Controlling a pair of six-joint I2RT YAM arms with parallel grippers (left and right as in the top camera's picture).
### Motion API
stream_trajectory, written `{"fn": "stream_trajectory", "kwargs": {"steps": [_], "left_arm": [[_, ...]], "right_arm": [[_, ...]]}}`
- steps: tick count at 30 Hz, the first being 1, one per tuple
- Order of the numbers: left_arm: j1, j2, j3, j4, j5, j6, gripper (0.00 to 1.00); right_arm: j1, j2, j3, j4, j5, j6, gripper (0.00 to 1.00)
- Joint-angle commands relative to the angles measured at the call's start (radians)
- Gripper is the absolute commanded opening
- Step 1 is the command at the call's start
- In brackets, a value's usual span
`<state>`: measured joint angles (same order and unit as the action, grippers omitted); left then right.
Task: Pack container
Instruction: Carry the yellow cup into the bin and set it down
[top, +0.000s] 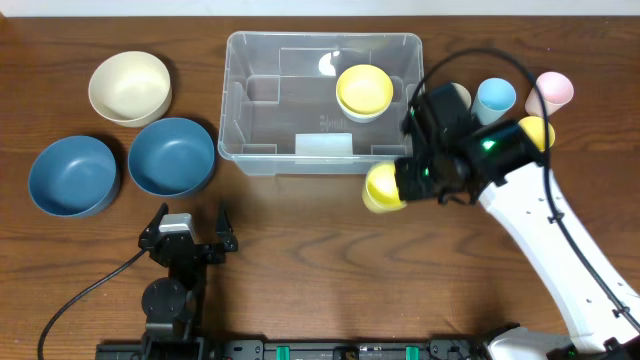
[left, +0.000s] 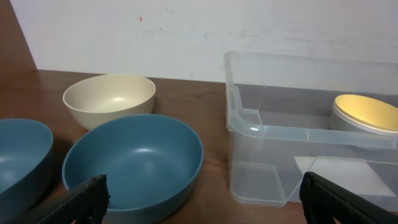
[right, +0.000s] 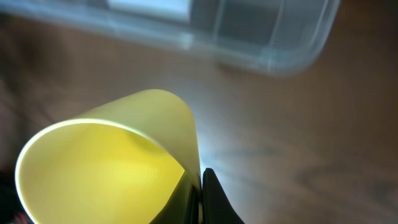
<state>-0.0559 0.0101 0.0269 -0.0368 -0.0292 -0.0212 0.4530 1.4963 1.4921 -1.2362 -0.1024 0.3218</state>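
The yellow cup is hanging outside the container's front side. My right gripper should move the cup outward over that side and into the free spot next to the white card.
The clear plastic container stands at the table's back middle and holds a white tub with a yellow top and a white card. It also shows in the left wrist view and the right wrist view. My right gripper is shut on the rim of a yellow cup, which it holds tilted just in front of the container's right front corner; the cup fills the lower left of the right wrist view. My left gripper is open and empty at the table's front left.
A cream bowl and two blue bowls stand left of the container. Blue, pink, yellow and cream cups stand to its right, behind my right arm.
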Motion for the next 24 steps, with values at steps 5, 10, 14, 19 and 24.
{"fn": "stream_trajectory", "kwargs": {"steps": [5,10,14,19,24], "left_arm": [[0.005,-0.006,-0.023,-0.034,-0.008,0.013,0.98],[0.005,-0.006,-0.023,-0.034,-0.008,0.013,0.98],[0.005,-0.006,-0.023,-0.034,-0.008,0.013,0.98],[0.005,-0.006,-0.023,-0.034,-0.008,0.013,0.98],[0.005,-0.006,-0.023,-0.034,-0.008,0.013,0.98]], "right_arm": [[-0.069,0.106,0.352,0.025,0.012,0.034,0.01],[-0.101,0.225,0.505,0.033,0.0,0.045,0.01],[-0.1,0.326,0.52,0.02,-0.004,0.044,0.01],[-0.093,0.46,0.52,-0.063,-0.011,0.018,0.01],[-0.072,0.573,0.52,-0.084,-0.01,0.01,0.01]]}}
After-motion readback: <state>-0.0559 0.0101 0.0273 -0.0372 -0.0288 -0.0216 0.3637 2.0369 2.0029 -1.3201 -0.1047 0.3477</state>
